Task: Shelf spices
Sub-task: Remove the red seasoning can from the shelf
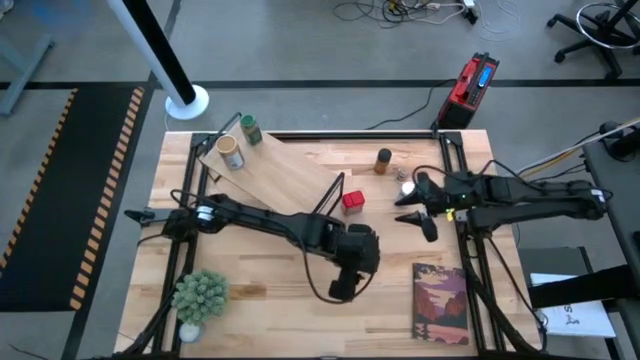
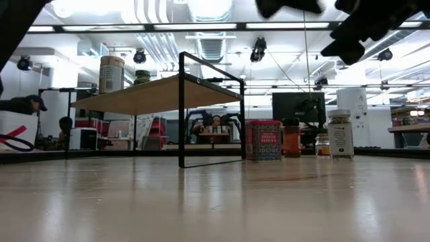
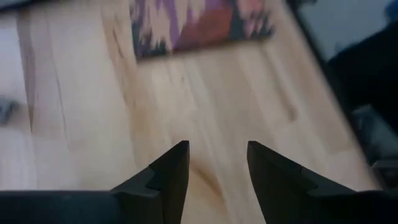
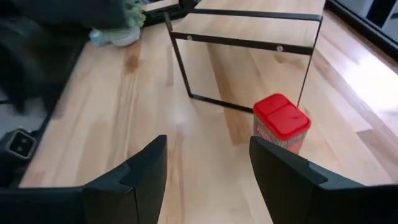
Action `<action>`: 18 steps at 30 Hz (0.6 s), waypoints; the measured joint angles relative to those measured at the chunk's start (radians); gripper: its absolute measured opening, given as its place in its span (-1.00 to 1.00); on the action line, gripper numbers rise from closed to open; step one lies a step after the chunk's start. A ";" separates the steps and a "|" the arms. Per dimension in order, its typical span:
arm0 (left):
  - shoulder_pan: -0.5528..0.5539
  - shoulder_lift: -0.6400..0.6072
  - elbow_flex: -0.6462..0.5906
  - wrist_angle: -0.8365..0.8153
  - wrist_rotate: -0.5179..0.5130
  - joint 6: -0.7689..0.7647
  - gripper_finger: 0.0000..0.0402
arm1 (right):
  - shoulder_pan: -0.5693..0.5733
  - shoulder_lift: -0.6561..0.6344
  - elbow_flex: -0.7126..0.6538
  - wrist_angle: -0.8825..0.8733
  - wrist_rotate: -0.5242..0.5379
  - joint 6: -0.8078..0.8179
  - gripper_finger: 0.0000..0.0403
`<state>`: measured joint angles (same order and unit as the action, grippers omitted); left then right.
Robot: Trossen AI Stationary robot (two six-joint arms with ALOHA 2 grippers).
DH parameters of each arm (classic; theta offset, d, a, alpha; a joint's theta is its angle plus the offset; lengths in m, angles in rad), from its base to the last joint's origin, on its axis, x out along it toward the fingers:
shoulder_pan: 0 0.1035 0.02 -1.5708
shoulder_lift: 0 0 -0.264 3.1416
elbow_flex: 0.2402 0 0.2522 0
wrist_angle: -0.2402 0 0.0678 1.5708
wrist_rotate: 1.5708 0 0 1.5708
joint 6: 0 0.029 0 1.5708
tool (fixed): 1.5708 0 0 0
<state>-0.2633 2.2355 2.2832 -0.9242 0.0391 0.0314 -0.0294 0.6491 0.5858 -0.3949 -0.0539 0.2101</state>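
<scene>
The way from my open right gripper to the upright red tin (image 1: 353, 204) is clear. I should keep moving toward its lid (image 4: 282, 116) until my fingers are on either side of it.
The shelf (image 1: 280, 172) is a pale plank with a black frame (image 4: 249, 43) at its end. The green-lidded jar (image 1: 250, 130) and the tan-topped jar (image 1: 231, 152) stand on its top. The red tin (image 1: 352, 201) stands on the table beside the frame. The brown jar (image 1: 383, 160), the small silvery-topped jar (image 2: 322, 143) and the white-lidded jar (image 2: 340, 134) stand farther right. My right gripper (image 1: 405, 208) is open and hovers right of the red tin (image 4: 281, 121). My left gripper (image 1: 341, 291) is open above the bare table, nearer the near edge.
A patterned book (image 1: 440, 303) lies at the near right corner and shows ahead of my left gripper (image 3: 214, 168). A green potted plant (image 1: 200, 297) stands at the near left corner. Black rails run along the table's left and right sides.
</scene>
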 joint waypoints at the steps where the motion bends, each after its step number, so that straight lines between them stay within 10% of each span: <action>1: -0.007 -0.012 -0.003 0.042 0.000 -0.012 -0.26 | 0.002 0.018 0.000 0.020 0.013 -0.006 0.01; 18: -0.151 -0.093 -0.033 0.457 -0.155 -0.094 -0.31 | -0.042 0.230 0.101 0.070 0.083 -0.228 0.01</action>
<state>-0.4147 2.1422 2.2500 -0.4672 -0.1155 -0.0626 -0.0718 0.8789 0.6863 -0.3248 0.0287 -0.0179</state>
